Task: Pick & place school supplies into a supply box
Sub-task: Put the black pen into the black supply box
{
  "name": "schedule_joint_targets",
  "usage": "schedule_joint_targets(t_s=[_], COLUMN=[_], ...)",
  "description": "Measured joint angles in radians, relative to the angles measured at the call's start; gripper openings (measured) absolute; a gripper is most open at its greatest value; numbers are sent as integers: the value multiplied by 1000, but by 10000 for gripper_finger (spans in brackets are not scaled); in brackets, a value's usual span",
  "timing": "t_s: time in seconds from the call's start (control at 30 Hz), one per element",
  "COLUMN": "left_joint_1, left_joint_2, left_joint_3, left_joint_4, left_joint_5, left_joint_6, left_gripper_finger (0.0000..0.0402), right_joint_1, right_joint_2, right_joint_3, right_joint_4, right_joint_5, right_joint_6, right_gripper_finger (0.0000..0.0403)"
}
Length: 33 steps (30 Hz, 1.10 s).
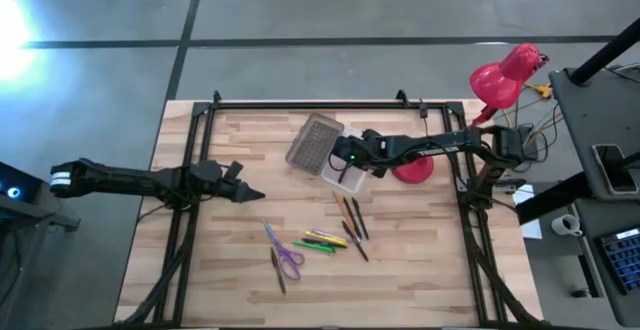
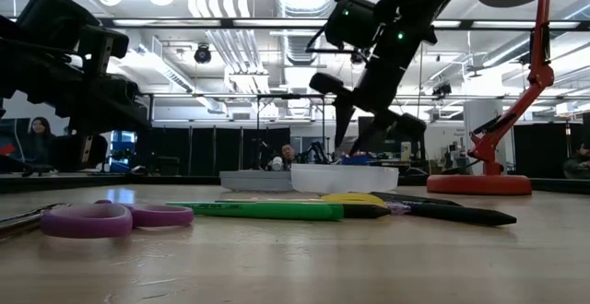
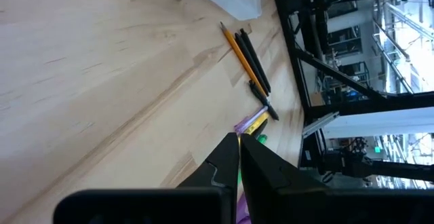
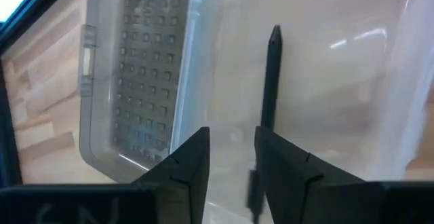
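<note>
The black pen (image 4: 272, 81) lies out on the bottom of the box, away from the lid side, so the robot's right gripper should close and gently push the pen toward the lid's hinge (image 4: 188, 81).
The clear supply box (image 1: 342, 176) stands mid-table, its ribbed lid (image 1: 314, 140) folded open beside it. My right gripper (image 4: 232, 149) hovers open over the box (image 4: 325, 81), fingers pointing down. A black pen (image 4: 271, 81) lies below them inside the box. Purple scissors (image 1: 288, 260), green and yellow markers (image 1: 318, 242), a pencil and black pens (image 1: 352, 218) lie on the wood nearer the front edge. My left gripper (image 1: 250, 195) is shut and raised over the table's left half, touching nothing. My right gripper stands open, coming from above with its fingers on either side of the black pen's near end (image 4: 254, 190). I cannot tell whether a finger touches the pen. The pen points away along the box floor.
A red desk lamp (image 1: 505, 75) stands at the right, its base (image 1: 412, 168) just to the right of the box. A black frame (image 1: 300, 105) borders the table. Bare wood lies between my left gripper and the supplies.
</note>
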Motion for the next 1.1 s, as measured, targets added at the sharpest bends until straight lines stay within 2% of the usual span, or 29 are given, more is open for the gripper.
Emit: schedule_joint_targets(t_s=[0.13,0.4,0.47,0.57,0.8,0.9,1.1], left_joint_1=[0,0,0,0,0,0,0], left_joint_2=[0,0,0,0,0,0,3], left_joint_3=[0,0,0,1,1,1,1], left_joint_4=[0,40,88,142,152,153,159], left_joint_5=[-8,-47,-47,-47,-53,-53,-53], left_joint_6=[1,0,-1,0,-1,-7,-25], left_gripper_finger=[0,0,0,0,0,0,0], right_joint_1=[-4,-52,-61,-71,-72,-75,-81], right_joint_2=[-3,52,62,80,143,168,230], right_joint_3=[0,0,0,5,86,148,283], right_joint_4=[-22,10,12,12,-32,-144,-379], right_joint_5=[-4,-102,-125,-144,-156,-150,-171], right_joint_6=[-63,-111,-189,-397,-914,-1012,-1126], right_gripper_finger=[111,113,108,94,29,11,9])
